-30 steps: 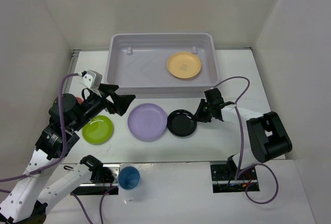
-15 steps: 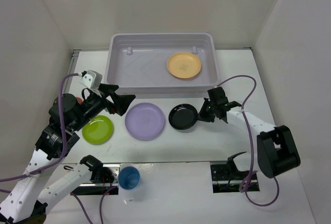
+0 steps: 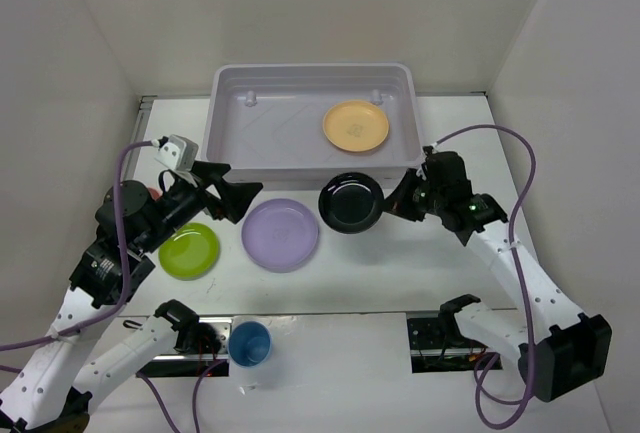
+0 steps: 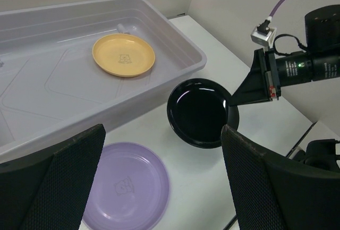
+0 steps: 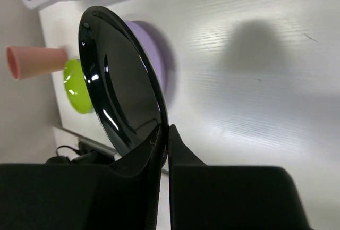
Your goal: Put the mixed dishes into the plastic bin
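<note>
My right gripper should keep taking the black plate over the bin's front side and release it there, as the bin's bottom beside the pale orange plate is clear.
My right gripper is shut on the rim of the small black plate and holds it lifted above the table, just in front of the plastic bin. The wrist view shows the black plate clamped between my fingers. The pale orange plate lies inside the bin. The lavender plate and lime green plate lie on the table. My left gripper is open and empty above the table, left of the lavender plate. The blue cup stands at the near edge. The salmon-pink cup lies far left.
White walls close in the table on the left, back and right. The bin's front wall stands right behind the lifted plate. Purple cables loop beside both arms.
My right gripper has lifted the black plate off the table and carried it up and back toward the bin. The left arm has not moved.
</note>
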Controlling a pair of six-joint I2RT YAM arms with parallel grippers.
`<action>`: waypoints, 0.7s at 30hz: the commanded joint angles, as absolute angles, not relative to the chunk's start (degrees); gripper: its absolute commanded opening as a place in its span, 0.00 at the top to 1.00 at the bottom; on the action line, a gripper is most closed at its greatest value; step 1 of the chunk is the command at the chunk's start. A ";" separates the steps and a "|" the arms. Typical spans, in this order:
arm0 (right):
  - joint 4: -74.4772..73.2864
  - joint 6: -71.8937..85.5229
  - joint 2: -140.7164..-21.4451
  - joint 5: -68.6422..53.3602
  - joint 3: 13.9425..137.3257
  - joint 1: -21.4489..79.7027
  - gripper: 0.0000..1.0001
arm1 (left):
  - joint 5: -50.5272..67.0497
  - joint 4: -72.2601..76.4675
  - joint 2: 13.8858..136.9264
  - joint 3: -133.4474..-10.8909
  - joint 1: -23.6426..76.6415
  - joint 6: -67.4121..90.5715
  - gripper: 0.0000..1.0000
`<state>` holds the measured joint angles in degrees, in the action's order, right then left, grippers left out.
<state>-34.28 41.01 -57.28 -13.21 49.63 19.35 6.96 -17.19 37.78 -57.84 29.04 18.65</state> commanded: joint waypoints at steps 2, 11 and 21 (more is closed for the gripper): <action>-29.73 42.09 -57.99 -18.28 54.57 19.78 1.00 | 7.30 -14.33 37.53 -57.66 29.27 19.95 0.04; -18.11 41.57 -81.27 -21.27 72.40 19.78 1.00 | 4.31 -15.38 37.53 -59.59 29.27 19.34 0.04; -14.59 38.58 -117.11 -22.50 99.38 20.30 1.00 | -4.56 -20.30 38.06 -61.87 28.74 18.28 0.04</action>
<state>-18.22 40.07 -110.59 -21.10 92.36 19.64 -0.16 -19.46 38.22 -59.55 29.02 19.40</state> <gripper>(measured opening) 0.082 0.959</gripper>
